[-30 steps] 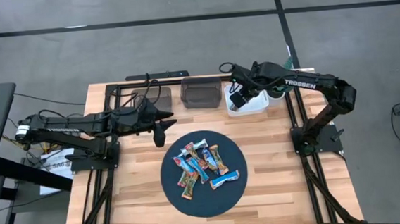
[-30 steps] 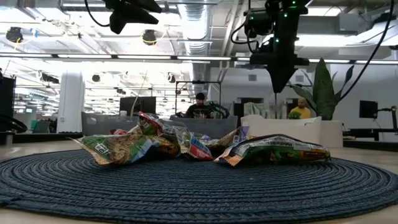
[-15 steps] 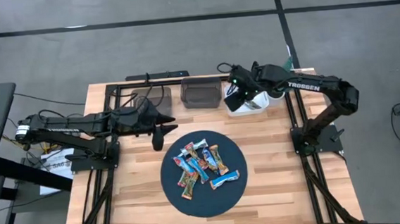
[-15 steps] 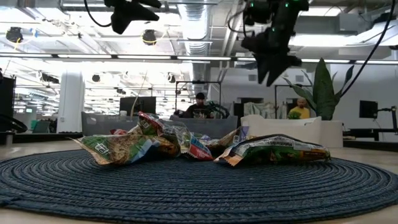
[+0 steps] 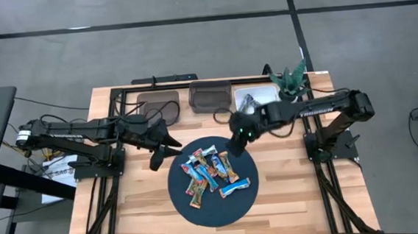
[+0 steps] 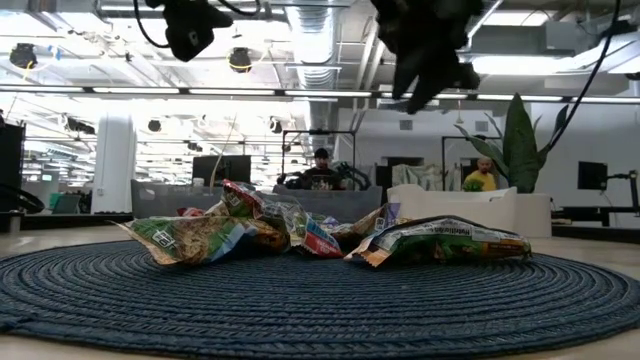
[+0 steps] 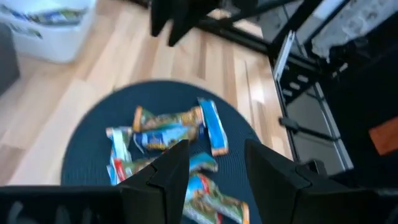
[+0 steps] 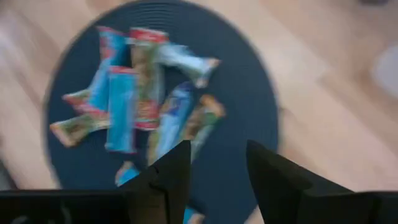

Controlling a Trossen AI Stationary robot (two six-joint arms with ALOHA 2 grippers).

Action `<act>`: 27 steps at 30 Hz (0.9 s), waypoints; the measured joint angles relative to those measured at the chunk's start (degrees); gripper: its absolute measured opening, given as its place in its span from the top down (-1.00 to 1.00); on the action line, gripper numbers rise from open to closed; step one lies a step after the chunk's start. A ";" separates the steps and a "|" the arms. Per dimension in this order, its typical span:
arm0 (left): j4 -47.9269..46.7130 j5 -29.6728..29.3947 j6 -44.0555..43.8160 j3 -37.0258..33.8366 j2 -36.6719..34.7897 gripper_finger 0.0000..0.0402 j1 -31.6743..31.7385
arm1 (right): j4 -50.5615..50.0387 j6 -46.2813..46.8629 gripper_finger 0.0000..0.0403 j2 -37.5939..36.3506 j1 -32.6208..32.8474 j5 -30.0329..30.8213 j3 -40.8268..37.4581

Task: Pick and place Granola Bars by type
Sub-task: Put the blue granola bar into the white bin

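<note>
My right gripper should now go down to the blue-white bar (image 5: 218, 166) beside the green-brown one and close on its near end (image 5: 224, 178), because the blue-white bar is uncovered and in line with my fingers.
Several granola bars (image 5: 213, 173), blue-white, green-brown and red-orange, lie in a loose pile on a dark round woven mat (image 5: 214, 214). The pile also shows in the low view (image 6: 320, 235) and in both wrist views (image 7: 168, 140) (image 8: 143, 93). My right gripper (image 5: 238, 147) (image 8: 217, 155) hovers open above the mat's far right edge, empty. My left gripper (image 5: 155, 163) (image 7: 214, 155) hovers open just off the mat's far left edge, also empty. In the low view both grippers hang well above the pile.
Along the far edge stand two dark bins (image 5: 156, 104) (image 5: 210, 96) and a white bin (image 5: 258, 97) (image 7: 50, 31) holding blue-white wrappers. A small green plant (image 5: 289, 82) stands at the far right corner. Bare wood lies near and beside the mat.
My right gripper has swung from above the white bin toward the near edge and the table's left, ending over the mat's far right edge. My left gripper has moved a little toward the near edge, closer to the mat. The bars have stayed put.
</note>
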 joint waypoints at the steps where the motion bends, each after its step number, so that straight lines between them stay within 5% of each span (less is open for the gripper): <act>1: -0.85 0.40 -0.01 0.00 0.02 0.27 -0.18 | 1.20 0.88 0.27 0.75 1.08 -0.63 0.13; 9: -4.76 3.29 -1.28 0.00 0.02 0.27 -2.42 | 4.56 5.37 0.29 10.01 7.46 -7.31 2.72; 27: -8.45 4.83 -2.13 0.00 0.02 0.27 -6.14 | 2.21 3.90 0.35 26.40 11.28 -4.51 12.01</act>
